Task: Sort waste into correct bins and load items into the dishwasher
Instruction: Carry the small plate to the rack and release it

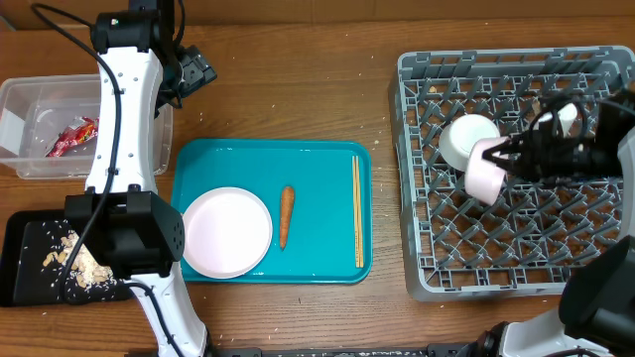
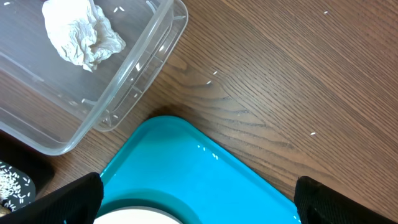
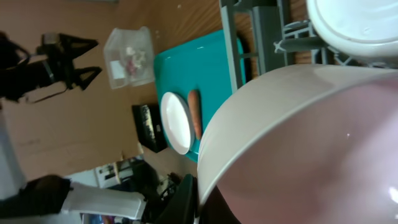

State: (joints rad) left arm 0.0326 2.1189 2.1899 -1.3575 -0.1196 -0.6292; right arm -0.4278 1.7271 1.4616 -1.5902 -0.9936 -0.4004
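Note:
My right gripper is holding the small pink bowl (image 1: 483, 180) beside the white bowl, above the rack's free pegs (image 1: 503, 226), and should keep lowering the pink bowl until the rack supports it, then let go.
My right gripper (image 1: 504, 162) is shut on the rim of a small pink bowl (image 1: 484, 171) and holds it on its side just over the grey dish rack (image 1: 516, 263). The pink bowl (image 3: 298, 143) fills much of the right wrist view, with both fingers (image 3: 214, 193) pinching its rim. A white bowl (image 1: 466, 139) lies in the rack beside it. My left gripper (image 1: 190, 71) hangs open above the table, between the clear tub (image 1: 30, 159) and the teal tray (image 1: 327, 159), holding nothing. The tub holds a red wrapper (image 1: 74, 136) and a white tissue (image 2: 84, 34). On the teal tray lie a white plate (image 1: 226, 231) and a carrot (image 1: 286, 215).
Wooden chopsticks (image 1: 357, 210) lie along the teal tray's right side. A black tray (image 1: 20, 238) at the front left holds beige scraps with rice (image 1: 79, 263). The left arm's white links stretch over the tub and the black tray. Loose rice grains (image 2: 214, 73) dot the wood.

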